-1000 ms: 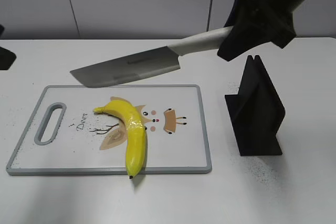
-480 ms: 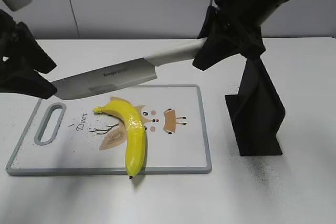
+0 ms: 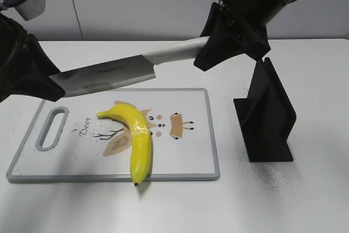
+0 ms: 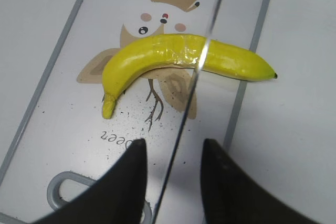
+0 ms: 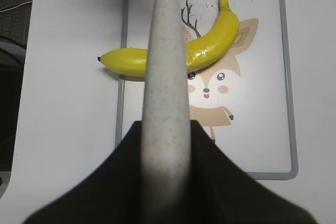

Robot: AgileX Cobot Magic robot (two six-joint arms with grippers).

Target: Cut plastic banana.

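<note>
The yellow plastic banana (image 3: 140, 154) has smooth, unbroken skin (image 3: 138, 128), so the banana should stay whole when the robot pushes the blade down across it.
A yellow plastic banana (image 3: 139, 135) lies whole on the white deer-print cutting board (image 3: 185, 156). My right gripper (image 3: 218, 47) is shut on the pale handle (image 3: 174, 52) of a big knife. Its blade (image 3: 109, 79) slants down to the left above the board's far edge. My left gripper (image 3: 52, 88) is open at the blade's tip. In the left wrist view the thin blade (image 4: 197, 72) runs between the open fingers (image 4: 170, 156), touching neither, above the banana (image 4: 157, 56). The right wrist view shows the handle (image 5: 165, 77) in the jaws (image 5: 165, 129) over the banana (image 5: 210, 45).
A black knife stand (image 3: 267, 118) stands upright on the white table, just right of the board. The board's handle slot (image 3: 52, 129) is at its left end. The banana's lower tip overhangs the board's near edge.
My left arm has come in from the left up to the blade tip. The right arm has carried the knife further left, so the tip now sits between the left fingers.
</note>
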